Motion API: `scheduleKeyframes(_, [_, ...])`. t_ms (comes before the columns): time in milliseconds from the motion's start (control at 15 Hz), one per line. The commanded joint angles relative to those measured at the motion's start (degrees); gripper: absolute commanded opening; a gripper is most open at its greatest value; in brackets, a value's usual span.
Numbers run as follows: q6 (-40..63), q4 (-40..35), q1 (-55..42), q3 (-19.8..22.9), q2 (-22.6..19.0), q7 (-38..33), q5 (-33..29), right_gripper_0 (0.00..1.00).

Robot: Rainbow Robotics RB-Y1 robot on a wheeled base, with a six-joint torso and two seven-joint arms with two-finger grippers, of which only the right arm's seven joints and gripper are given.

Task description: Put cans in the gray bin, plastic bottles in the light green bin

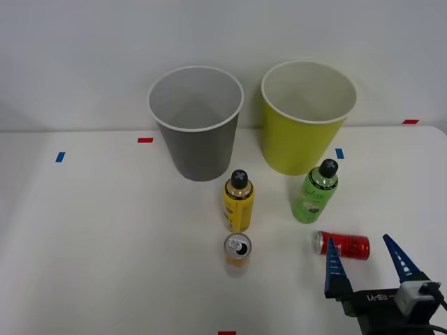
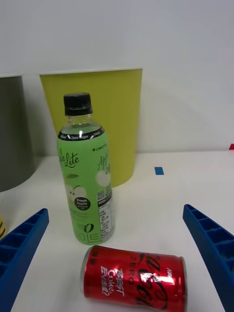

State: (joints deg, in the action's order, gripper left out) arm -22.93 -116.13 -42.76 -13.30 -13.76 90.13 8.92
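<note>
The orange-yellow can shows an opening [image 1: 242, 248]. I should expect the red can's hidden top [image 1: 367, 248] to be opened as well when I pick the red can up.
A red can [image 1: 343, 246] [image 2: 134, 285] lies on its side on the white table. My right gripper [image 1: 362, 250] [image 2: 117, 253] stands open just in front of it, one blue finger on each side. An orange-yellow can [image 1: 237, 252] stands upright near the middle. Behind it stands a yellow bottle [image 1: 239, 202]. A green bottle [image 1: 316, 192] [image 2: 87, 170] stands upright behind the red can. The gray bin [image 1: 198, 124] [image 2: 12, 131] and the light green bin [image 1: 306, 118] [image 2: 107, 114] stand side by side at the back.
Small blue tape marks [image 1: 60, 157] [image 1: 339, 153] [image 2: 159, 170] and red tape marks [image 1: 145, 140] [image 1: 411, 121] [image 1: 226, 333] lie on the white table [image 1: 105, 230]. A pale wall rises behind the bins.
</note>
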Motion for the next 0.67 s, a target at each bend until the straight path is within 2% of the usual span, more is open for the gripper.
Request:
scheduleKeyframes(67, [12.4,-7.8,-0.3,4.2,-0.7,0.0,3.9,0.96])
scheduleKeyframes(200, [14.7,-8.5,-0.7,5.3,-0.6,-0.7,4.5,0.95])
scheduleKeyframes(400, [22.7,-11.1,0.2,6.9,2.3,-0.5,4.3,0.95])
scheduleKeyframes(667, [43.8,-21.8,2.9,8.2,3.9,-1.2,3.7,0.95])
